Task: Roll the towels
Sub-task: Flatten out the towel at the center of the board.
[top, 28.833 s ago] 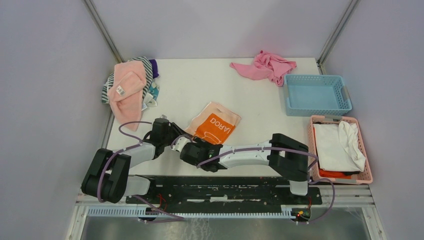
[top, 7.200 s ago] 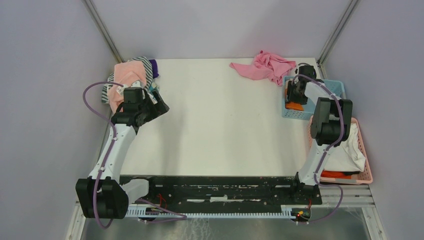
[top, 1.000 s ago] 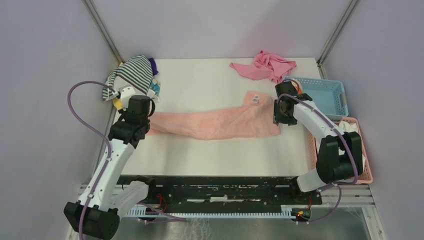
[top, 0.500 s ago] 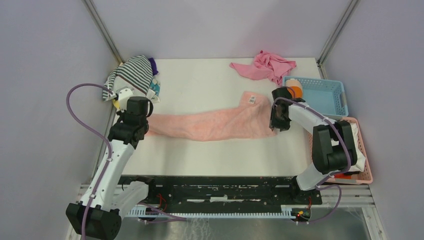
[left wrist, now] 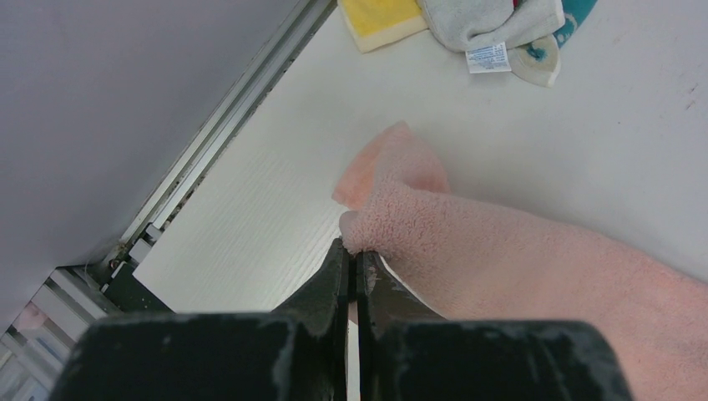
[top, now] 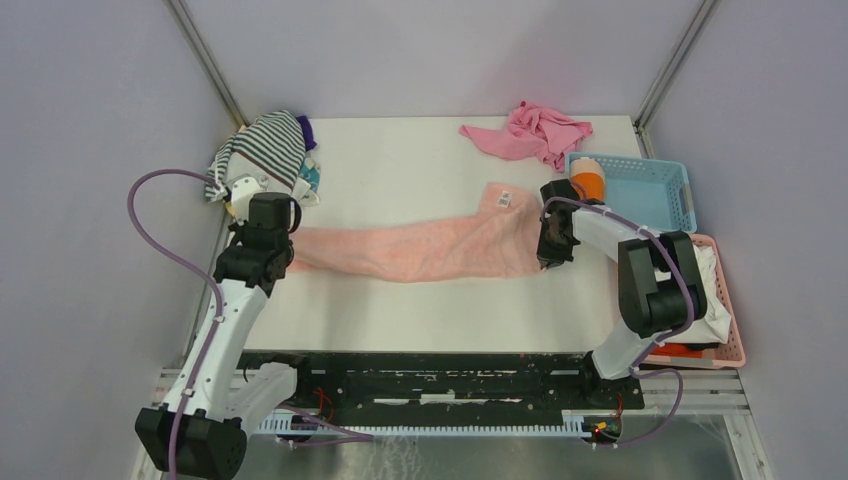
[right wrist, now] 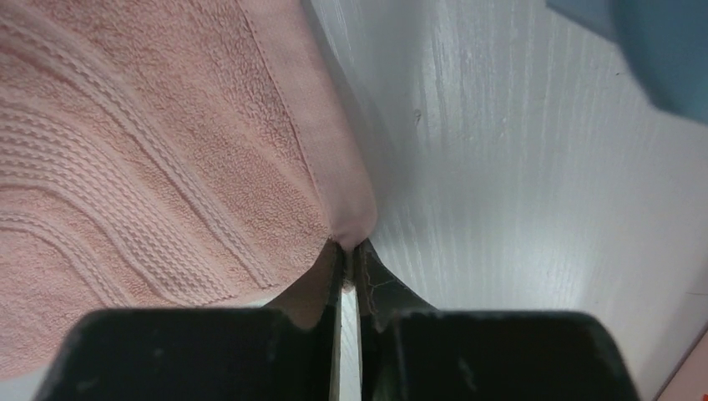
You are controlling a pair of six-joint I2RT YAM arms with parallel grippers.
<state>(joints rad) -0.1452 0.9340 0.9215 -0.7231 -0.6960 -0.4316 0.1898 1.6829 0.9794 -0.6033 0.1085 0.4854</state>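
Next, I lift the pale pink towel with my left gripper and my right gripper and swing it flat before I roll it, because it lies bunched up with its label corner (top: 505, 199) sticking out.
The pale pink towel (top: 430, 245) lies stretched left to right across the table, its white label (top: 505, 198) at the far right corner. My left gripper (top: 288, 258) is shut on the towel's left end; in the left wrist view the fingers (left wrist: 354, 251) pinch a fold of the pink towel (left wrist: 518, 259). At the towel's near right corner, my right gripper (top: 547, 262) is shut, and the right wrist view shows the jaws (right wrist: 349, 246) nipping the hem of the pink towel (right wrist: 167, 167). The orange towel (top: 588, 180) sits rolled in the blue basket (top: 640, 195).
A striped cloth pile (top: 265, 145) lies at the far left corner and a bright pink cloth (top: 530, 130) at the far right. A pink basket (top: 627, 300) with white cloths stands at the right edge. Yellow (left wrist: 380, 17) and grey cloths lie just beyond the left gripper.
My right gripper has shut on the pink towel's near right corner after shifting slightly left and toward me. The left gripper has kept its hold and barely moved.
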